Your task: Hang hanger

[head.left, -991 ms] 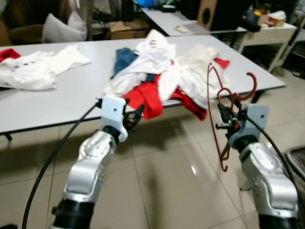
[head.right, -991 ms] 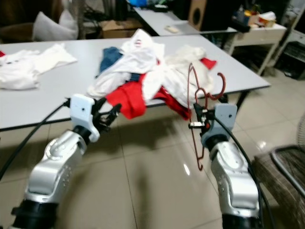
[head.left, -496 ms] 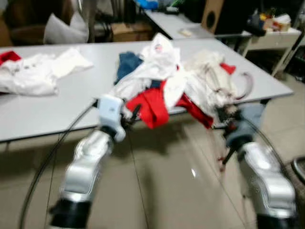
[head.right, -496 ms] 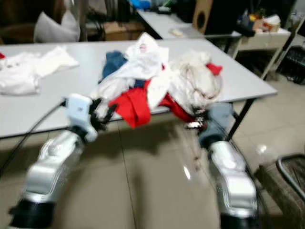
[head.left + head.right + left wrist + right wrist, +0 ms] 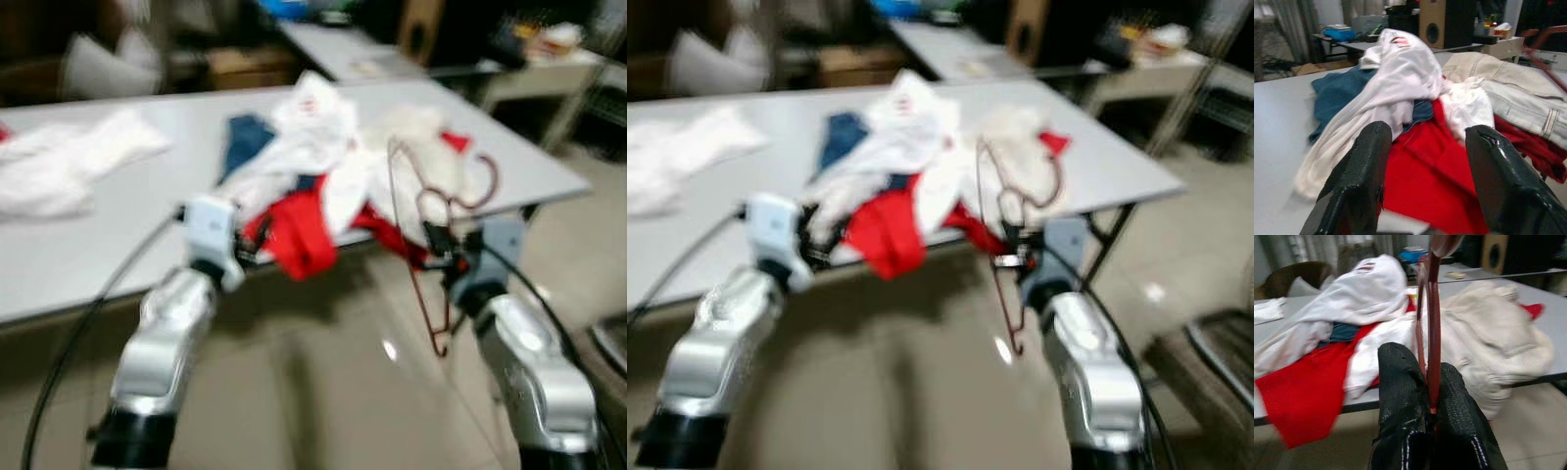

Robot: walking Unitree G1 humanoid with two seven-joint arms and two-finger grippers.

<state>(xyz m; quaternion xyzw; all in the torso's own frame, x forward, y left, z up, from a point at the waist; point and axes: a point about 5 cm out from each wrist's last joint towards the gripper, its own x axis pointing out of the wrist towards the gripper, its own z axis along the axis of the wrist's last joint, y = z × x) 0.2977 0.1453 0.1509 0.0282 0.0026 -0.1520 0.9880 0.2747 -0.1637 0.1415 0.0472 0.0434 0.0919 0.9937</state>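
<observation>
I expect the pale cloth (image 5: 312, 117) to hang long and leave the blue clothes (image 5: 247, 143) behind when I lift it, because it lies in loose folds over them.
My right gripper (image 5: 443, 251) is shut on a dark red wire hanger (image 5: 432, 328), which it holds upright in front of the table's near edge. Its hook (image 5: 487, 184) curves up to the right. In the right wrist view the hanger (image 5: 1433, 328) rises from between the two black fingers (image 5: 1399, 382). My left gripper (image 5: 257, 245) is raised at the table's edge, open and with nothing in it. In the left wrist view its fingers (image 5: 1369, 161) stand wide apart before a pile of clothes (image 5: 1400, 78).
A long grey table (image 5: 88, 240) carries a pile of white, red and blue clothes (image 5: 318, 147), with more white clothes (image 5: 59, 171) at its left end. Behind stand a second table (image 5: 343, 59) and a white side table (image 5: 539, 73). Tiled floor (image 5: 323, 392) lies below.
The whole picture has shifted and blurred, so the camera has moved. My right gripper still holds the hanger, and my left gripper is still open at the table's edge.
</observation>
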